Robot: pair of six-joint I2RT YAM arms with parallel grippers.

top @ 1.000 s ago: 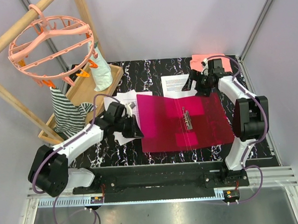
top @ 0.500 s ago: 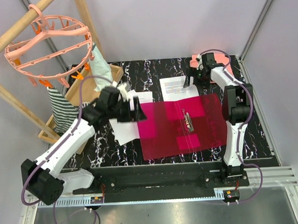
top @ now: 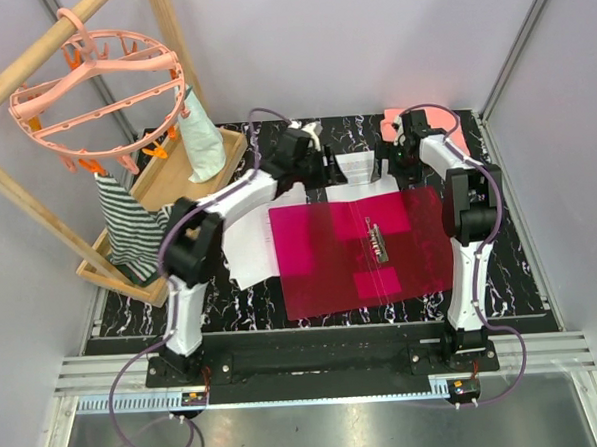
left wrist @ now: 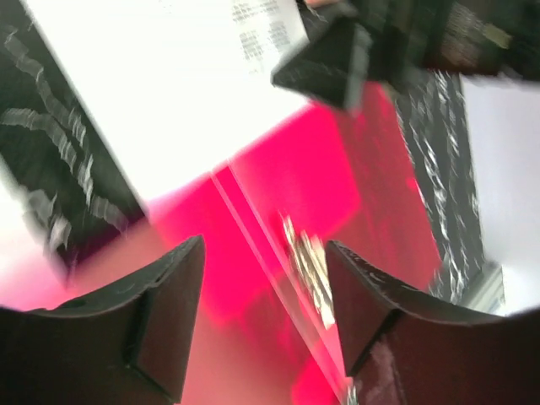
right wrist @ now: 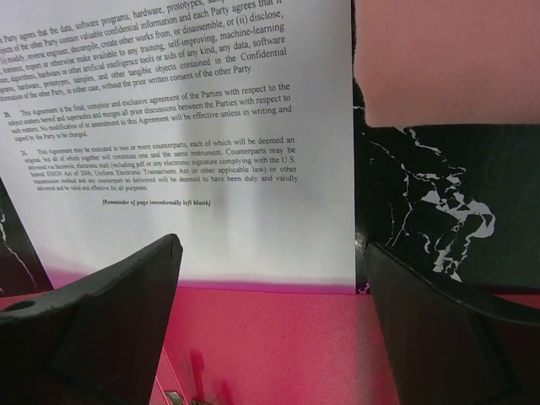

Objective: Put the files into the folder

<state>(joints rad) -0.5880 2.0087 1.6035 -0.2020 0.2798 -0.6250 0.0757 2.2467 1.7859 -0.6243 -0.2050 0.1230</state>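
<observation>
The folder covers the white sheet's near end, so next my right gripper slides the folder clear (top: 421, 232) first while my left gripper keeps the sheet in place.
The crimson folder (top: 330, 257) lies open and flat mid-table, its metal clip (top: 378, 243) on the spine. One printed white sheet of the files (top: 361, 168) lies behind the folder, its near edge at the folder's rim (right wrist: 211, 169). More white sheets (top: 245, 254) stick out under the folder's left side. My left gripper (top: 327, 165) hovers open over that back sheet's left end. In the blurred left wrist view, folder (left wrist: 278, 211) and clip (left wrist: 308, 270) show between its empty fingers (left wrist: 266, 253). My right gripper (top: 388, 164) stands open over the sheet's right corner (right wrist: 274, 245), holding nothing.
A salmon-pink cloth (top: 418, 124) lies at the back right (right wrist: 447, 59). A wooden tray (top: 166, 180) with a pale garment (top: 202, 138) sits at the back left. A striped cloth (top: 128, 217) hangs under a pink clip hanger (top: 96, 79) on a wooden frame.
My left gripper let go at the folder's left edge, opened, and swung back and right to the far sheet. The folder now lies flatter. The right gripper shifted slightly back.
</observation>
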